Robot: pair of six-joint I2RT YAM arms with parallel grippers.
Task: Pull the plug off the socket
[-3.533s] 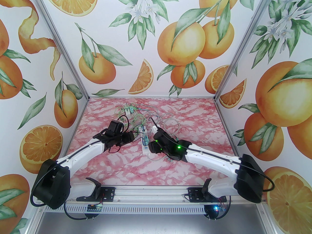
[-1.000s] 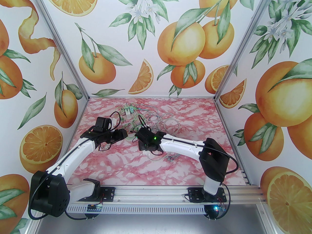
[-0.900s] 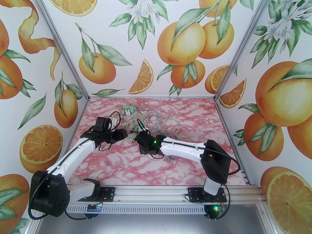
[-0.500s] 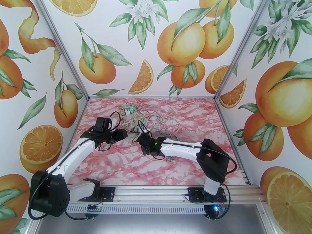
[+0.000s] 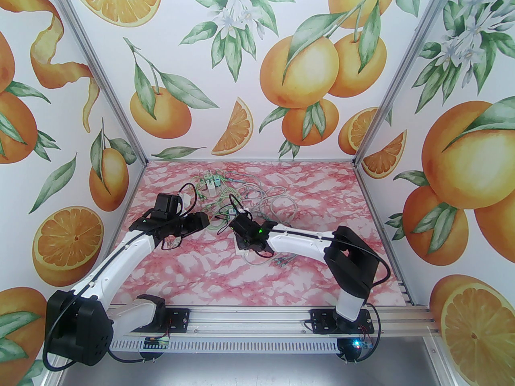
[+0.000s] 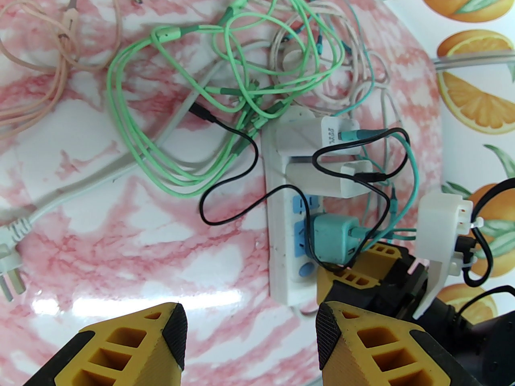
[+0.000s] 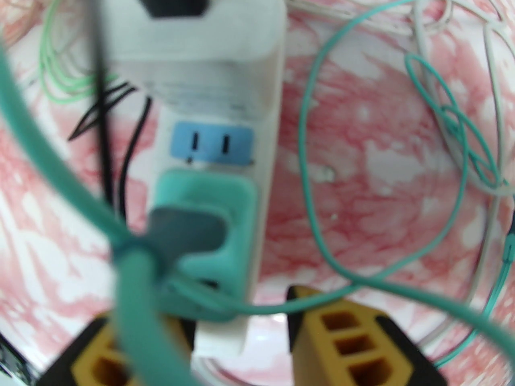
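Observation:
Next, I move my right gripper's open fingers, which are short of the teal plug and off its middle, so they are centered around its body before I pull.
A white socket strip point(image 6: 281, 231) lies on the pink marble table, and its near end shows below my right wrist point(image 5: 241, 251). Plugged into it are a teal plug point(image 6: 332, 235) near that end and two white plugs point(image 6: 318, 137) further along. My right gripper point(image 7: 239, 336) is open. Its yellow fingers point(image 7: 342, 336) straddle the strip's near end point(image 7: 219, 336), just short of the teal plug point(image 7: 209, 211), with a gap on the right side. An empty blue socket face point(image 7: 212, 143) sits beyond the plug. My left gripper point(image 6: 249, 336) hovers open, to the left of the strip.
Green, teal, black, white and pink cables point(image 6: 225, 95) lie tangled around the strip's far end and to its left. A loose white wall plug point(image 6: 10, 251) rests at the left. More white adapters point(image 5: 209, 183) sit near the back wall. Green-tipped connectors point(image 5: 283, 260) lie right of the strip.
My right arm has raised its elbow and swung left over the strip, then shifted slightly along it in the last second. My left arm drew back to the left and has since held still.

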